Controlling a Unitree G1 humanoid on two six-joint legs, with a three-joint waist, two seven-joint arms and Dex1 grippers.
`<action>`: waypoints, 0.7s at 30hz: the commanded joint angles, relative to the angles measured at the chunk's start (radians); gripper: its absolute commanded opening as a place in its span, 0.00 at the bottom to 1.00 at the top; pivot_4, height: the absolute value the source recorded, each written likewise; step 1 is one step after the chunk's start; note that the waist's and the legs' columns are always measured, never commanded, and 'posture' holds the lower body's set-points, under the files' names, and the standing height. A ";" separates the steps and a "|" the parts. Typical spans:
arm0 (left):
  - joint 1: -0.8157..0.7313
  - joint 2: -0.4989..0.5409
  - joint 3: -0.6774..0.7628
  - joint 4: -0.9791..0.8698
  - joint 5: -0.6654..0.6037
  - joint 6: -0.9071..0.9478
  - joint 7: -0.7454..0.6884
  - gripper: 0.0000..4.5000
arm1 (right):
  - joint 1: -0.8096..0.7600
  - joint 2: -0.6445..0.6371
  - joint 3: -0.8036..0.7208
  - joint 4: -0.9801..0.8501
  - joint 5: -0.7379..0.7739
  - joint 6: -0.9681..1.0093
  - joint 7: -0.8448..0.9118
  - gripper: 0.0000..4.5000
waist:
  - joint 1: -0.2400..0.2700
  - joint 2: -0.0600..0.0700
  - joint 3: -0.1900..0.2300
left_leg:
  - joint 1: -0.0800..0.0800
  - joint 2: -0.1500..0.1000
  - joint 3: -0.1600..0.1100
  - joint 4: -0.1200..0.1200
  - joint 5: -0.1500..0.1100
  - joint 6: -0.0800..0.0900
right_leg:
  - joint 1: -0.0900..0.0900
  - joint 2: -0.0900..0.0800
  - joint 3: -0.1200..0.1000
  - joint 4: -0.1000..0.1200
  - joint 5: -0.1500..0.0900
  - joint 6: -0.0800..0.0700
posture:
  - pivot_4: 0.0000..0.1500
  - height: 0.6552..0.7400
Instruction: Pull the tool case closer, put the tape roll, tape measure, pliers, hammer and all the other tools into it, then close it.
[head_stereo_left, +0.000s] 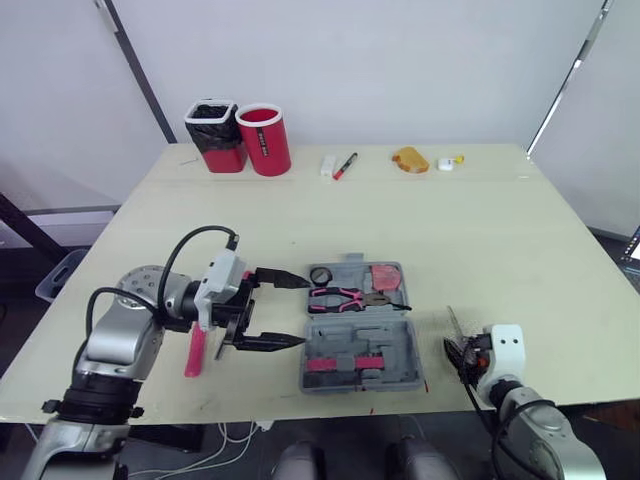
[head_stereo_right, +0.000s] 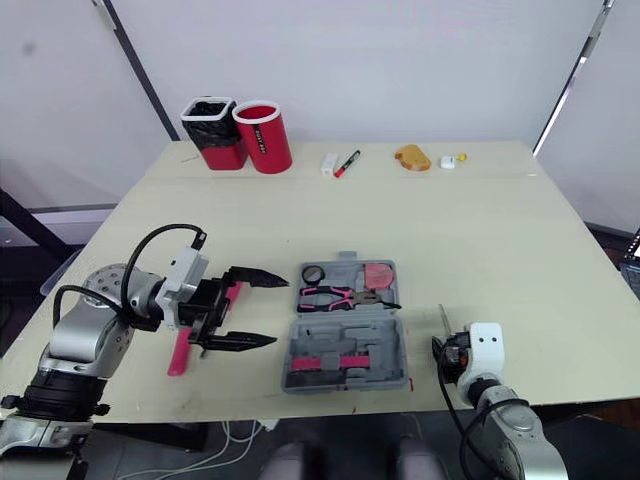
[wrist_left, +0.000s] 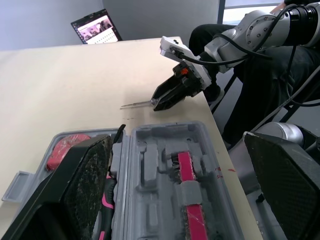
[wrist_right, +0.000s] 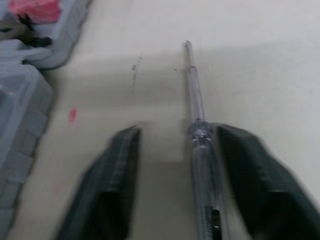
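An empty narrow groove (head_stereo_left: 347, 329) lies next to the grey tool case's hinge, so I expect the clear screwdriver (head_stereo_left: 456, 321) to come to rest flat along that groove when I lower it.
The grey tool case (head_stereo_left: 362, 345) lies open near the table's front edge. In its far half are pink-handled pliers (head_stereo_left: 340, 297), a small roll of black tape (head_stereo_left: 320, 275) and a red piece (head_stereo_left: 385, 276). My left gripper (head_stereo_left: 305, 311) is wide open just left of the case, pointing at it, with nothing between its fingers. A long pink-handled tool (head_stereo_left: 195, 352) lies on the table under that arm. Right of the case, my right gripper (wrist_right: 179, 131) is open with a thin clear screwdriver (wrist_right: 199, 145) lying between its fingers on the table.
At the far edge stand a black-lined red bin (head_stereo_left: 215, 135) and a red cup (head_stereo_left: 265, 138), with a marker (head_stereo_left: 345, 164), an orange object (head_stereo_left: 410, 159) and a small white piece (head_stereo_left: 446, 163) further right. The table's front edge (head_stereo_left: 440, 398) is close to the case and my right gripper.
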 joint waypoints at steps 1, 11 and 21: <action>0.005 0.010 0.015 -0.013 -0.002 -0.016 -0.007 1.00 | 0.037 -0.064 -0.088 -0.115 0.032 0.001 0.035 1.00 | 0.001 0.000 0.000 | 0.000 0.000 0.000 0.000 0.000 0.000 | 0.000 0.000 0.000 0.000 0.000 0.000 | 1.00 1.00; -0.009 -0.010 -0.008 -0.003 -0.015 -0.018 -0.032 1.00 | -0.147 -0.460 -0.062 0.006 0.138 -0.027 0.521 1.00 | -0.006 0.000 0.001 | 0.002 0.000 0.001 0.001 0.000 0.000 | 0.001 0.001 0.002 0.001 0.000 0.001 | 1.00 1.00; -0.051 -0.012 -0.028 0.028 -0.006 -0.033 -0.049 1.00 | -0.540 -0.729 0.252 0.446 -0.067 -0.539 1.171 1.00 | 0.000 0.000 0.005 | 0.000 0.000 0.000 0.000 0.000 0.000 | 0.000 0.002 0.001 -0.001 0.003 0.001 | 1.00 1.00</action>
